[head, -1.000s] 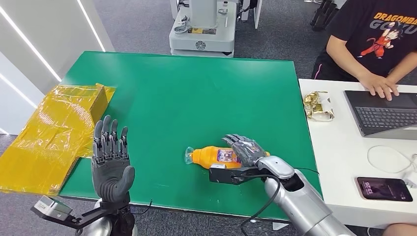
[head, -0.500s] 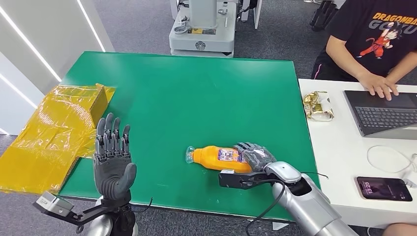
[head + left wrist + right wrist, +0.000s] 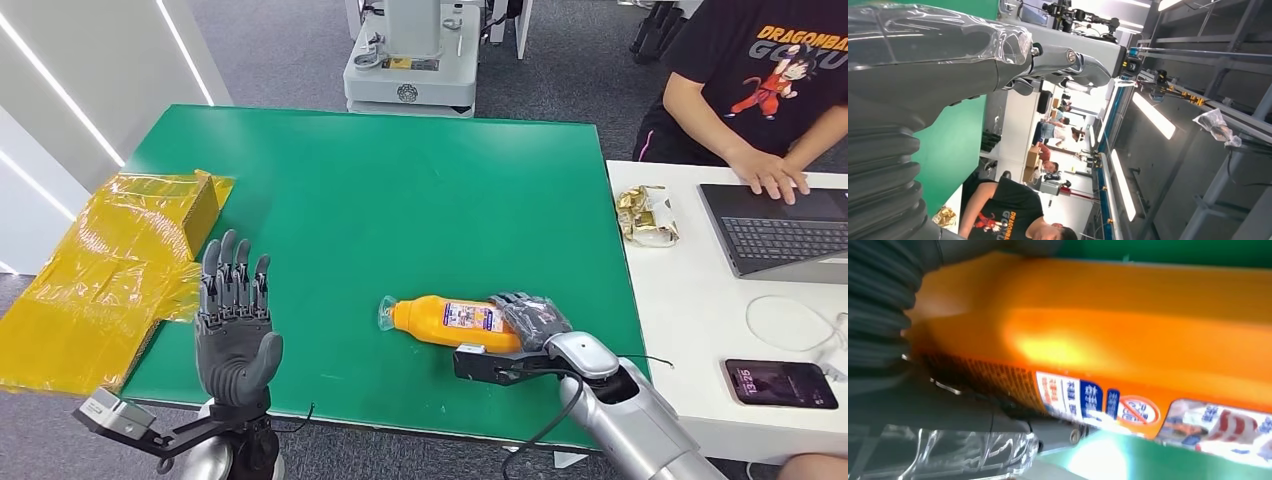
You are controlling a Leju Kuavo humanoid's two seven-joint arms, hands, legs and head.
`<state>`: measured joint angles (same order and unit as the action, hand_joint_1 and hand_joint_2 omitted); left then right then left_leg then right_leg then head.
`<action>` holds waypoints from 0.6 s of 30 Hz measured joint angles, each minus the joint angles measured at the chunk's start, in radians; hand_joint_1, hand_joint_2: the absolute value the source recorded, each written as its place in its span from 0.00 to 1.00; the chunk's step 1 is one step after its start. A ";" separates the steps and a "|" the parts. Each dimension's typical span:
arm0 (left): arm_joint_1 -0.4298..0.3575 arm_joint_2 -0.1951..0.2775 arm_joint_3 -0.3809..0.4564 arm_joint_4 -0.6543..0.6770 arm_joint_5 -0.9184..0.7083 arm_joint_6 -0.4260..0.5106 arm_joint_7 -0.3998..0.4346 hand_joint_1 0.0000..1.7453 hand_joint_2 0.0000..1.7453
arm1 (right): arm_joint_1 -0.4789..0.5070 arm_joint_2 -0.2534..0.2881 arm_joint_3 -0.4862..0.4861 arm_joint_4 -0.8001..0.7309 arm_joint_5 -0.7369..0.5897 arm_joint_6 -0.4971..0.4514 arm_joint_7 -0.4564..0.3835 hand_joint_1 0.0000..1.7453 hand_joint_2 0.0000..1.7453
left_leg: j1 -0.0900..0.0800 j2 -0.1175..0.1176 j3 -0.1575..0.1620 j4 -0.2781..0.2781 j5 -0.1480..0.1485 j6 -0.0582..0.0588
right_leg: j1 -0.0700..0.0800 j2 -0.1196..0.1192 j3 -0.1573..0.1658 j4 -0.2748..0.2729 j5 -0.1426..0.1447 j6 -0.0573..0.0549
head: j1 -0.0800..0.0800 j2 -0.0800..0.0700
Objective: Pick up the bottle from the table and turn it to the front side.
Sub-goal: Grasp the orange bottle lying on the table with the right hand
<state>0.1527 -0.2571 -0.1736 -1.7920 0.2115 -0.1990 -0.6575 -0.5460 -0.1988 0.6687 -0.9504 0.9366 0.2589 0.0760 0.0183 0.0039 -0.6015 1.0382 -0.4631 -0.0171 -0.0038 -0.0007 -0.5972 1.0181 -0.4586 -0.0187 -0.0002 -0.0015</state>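
Observation:
The upper label has only small printed panels (image 3: 473,317) on it. I expect the orange bottle's bold front label (image 3: 428,318) to come into view when I turn the bottle.
An orange bottle (image 3: 445,320) with a clear cap and a printed label lies on its side on the green table (image 3: 400,190), near the front edge, cap pointing left. My right hand (image 3: 530,318) is curled over its base end and grips it, dark fingers draped across the top. In the right wrist view the bottle (image 3: 1098,340) lies close between the fingers and the thick grey thumb (image 3: 948,450). My left hand (image 3: 235,335) is raised at the table's front left, palm toward the head camera, fingers spread, holding nothing. The left wrist view looks past the left hand (image 3: 923,55) at the room.
A yellow wrapped box (image 3: 110,270) overhangs the table's left edge. To the right stands a white desk with a snack packet (image 3: 646,215), a laptop (image 3: 780,230) and a phone (image 3: 780,383); a person (image 3: 760,90) types there. A robot base (image 3: 412,60) stands beyond the table.
My right hand has slid right along the bottle to its base end and its fingers have curled down over it. The left hand has drifted slightly right.

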 joint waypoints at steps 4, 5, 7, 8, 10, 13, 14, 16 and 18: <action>0.000 0.000 -0.001 0.002 0.000 0.000 -0.001 0.00 1.00 | 0.023 0.000 -0.014 -0.015 0.026 -0.045 -0.008 1.00 1.00 | 0.000 0.000 0.000 0.000 0.000 0.000 | 0.000 0.000 0.000 0.000 0.000 0.000 | 0.000 0.000; 0.000 0.000 -0.001 0.002 0.000 0.000 -0.001 0.00 1.00 | 0.031 0.000 -0.019 -0.021 0.033 -0.061 -0.009 1.00 1.00 | 0.000 0.000 0.000 0.000 0.000 0.000 | 0.000 0.000 0.000 0.000 0.000 0.000 | 0.000 0.000; 0.000 0.000 -0.001 0.002 0.001 -0.004 -0.001 0.00 1.00 | 0.054 0.000 -0.032 -0.042 0.047 -0.103 -0.010 1.00 1.00 | 0.000 0.000 -0.001 0.000 0.000 0.000 | 0.000 0.000 0.000 0.000 0.000 0.000 | 0.000 0.000; 0.000 0.000 -0.001 0.002 0.001 -0.007 -0.001 0.00 1.00 | 0.068 0.000 -0.042 -0.056 0.052 -0.127 -0.010 1.00 1.00 | 0.000 -0.001 -0.001 0.000 0.000 0.000 | 0.000 0.000 0.000 0.000 0.000 0.000 | 0.000 0.000; 0.000 0.000 -0.001 0.002 0.001 -0.015 -0.001 0.00 1.00 | 0.099 0.003 -0.066 -0.094 0.059 -0.175 -0.010 1.00 1.00 | 0.000 -0.001 -0.001 0.000 0.000 0.000 | 0.000 -0.001 0.000 0.000 0.000 0.000 | 0.000 0.000; 0.000 0.000 -0.001 0.002 0.004 -0.024 -0.001 0.00 1.00 | 0.147 0.013 -0.105 -0.159 0.063 -0.227 -0.014 1.00 1.00 | 0.000 -0.001 -0.001 0.000 0.000 0.000 | 0.000 -0.001 0.000 0.000 0.000 0.000 | 0.000 0.000; 0.000 0.000 -0.001 0.002 0.006 -0.026 -0.001 0.00 1.00 | 0.164 0.018 -0.119 -0.182 0.062 -0.244 -0.019 1.00 1.00 | 0.000 -0.001 -0.001 0.000 0.000 0.000 | 0.000 -0.001 -0.001 0.000 0.000 0.000 | 0.000 0.000; 0.000 0.000 -0.001 0.003 0.009 -0.028 -0.001 0.00 1.00 | 0.203 0.032 -0.149 -0.229 0.057 -0.290 -0.033 1.00 1.00 | 0.000 -0.001 -0.002 -0.001 0.000 0.001 | 0.000 -0.001 -0.001 0.000 0.000 0.000 | 0.000 0.000; 0.000 0.000 -0.001 0.004 0.011 -0.028 -0.001 0.00 1.00 | 0.235 0.048 -0.176 -0.273 0.048 -0.332 -0.045 1.00 1.00 | 0.000 -0.001 -0.001 -0.001 0.000 0.001 | 0.000 -0.001 -0.001 0.000 0.000 0.000 | 0.000 0.000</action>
<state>0.1530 -0.2571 -0.1750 -1.7876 0.2224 -0.2268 -0.6588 -0.3106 -0.1507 0.4926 -1.2237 0.9845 -0.0734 0.0309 0.0184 0.0033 -0.6029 1.0374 -0.4636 -0.0165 -0.0037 -0.0015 -0.5979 1.0182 -0.4589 -0.0186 -0.0004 -0.0015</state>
